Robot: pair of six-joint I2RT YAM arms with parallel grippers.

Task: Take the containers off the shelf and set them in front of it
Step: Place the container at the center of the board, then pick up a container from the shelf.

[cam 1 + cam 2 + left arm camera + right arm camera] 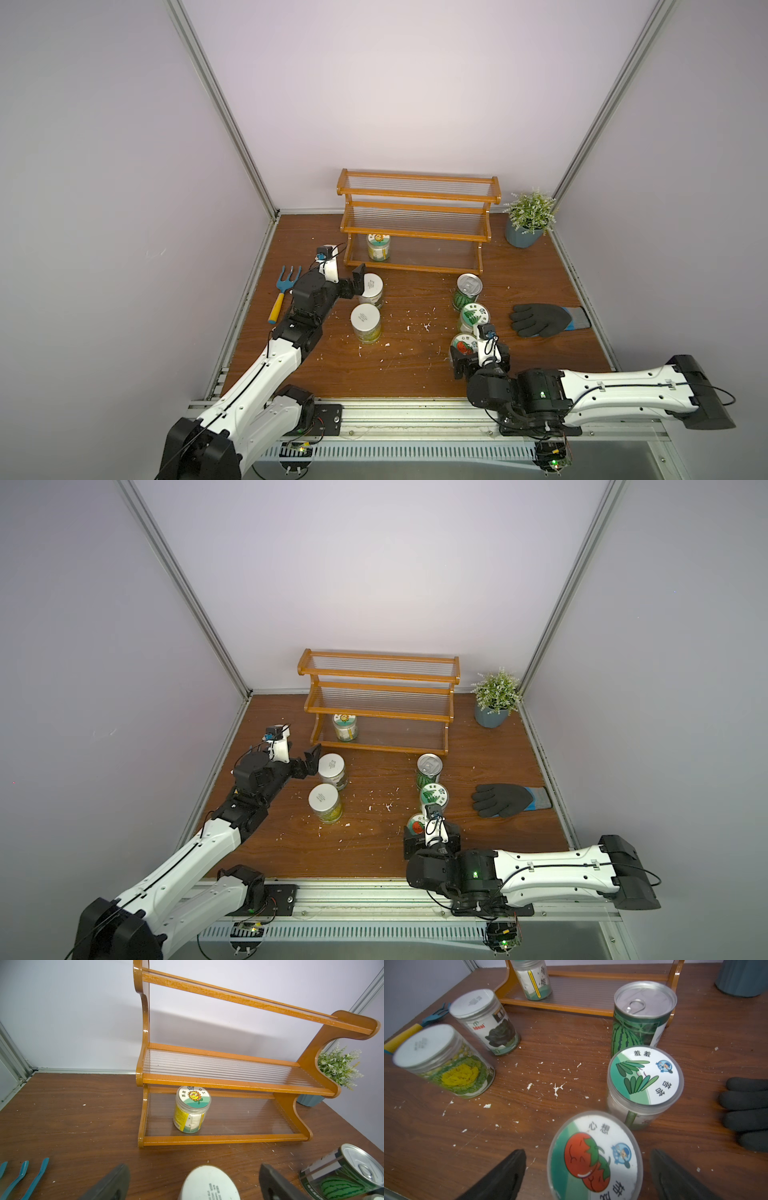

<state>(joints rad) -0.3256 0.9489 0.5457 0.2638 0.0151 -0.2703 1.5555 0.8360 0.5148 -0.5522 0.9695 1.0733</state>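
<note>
The sunflower-lidded jar (378, 239) stands free on the bottom level, lined up with my left gripper's open fingers, so I should keep reaching in until they straddle its body (378, 252).
The orange-brown shelf (415, 224) stands at the back, and a sunflower-lidded jar (378, 246) (192, 1108) sits on its bottom tier. In front of the shelf stand a white-lidded can (370, 289), a white-lidded jar (365, 322), the watermelon tin (467, 291), a leaf-lidded jar (473, 316) and a tomato-lidded jar (463, 345) (595, 1157). My left gripper (358, 283) (193, 1182) is open, its fingers either side of the white-lidded can with gaps. My right gripper (471, 359) (588, 1172) is open astride the tomato-lidded jar, not touching it.
A black glove (544, 319) lies right of the jars. A blue-grey plant pot (524, 237) stands at the back right corner. A blue garden fork (282, 293) lies by the left wall. White crumbs are scattered over the wooden table (415, 365).
</note>
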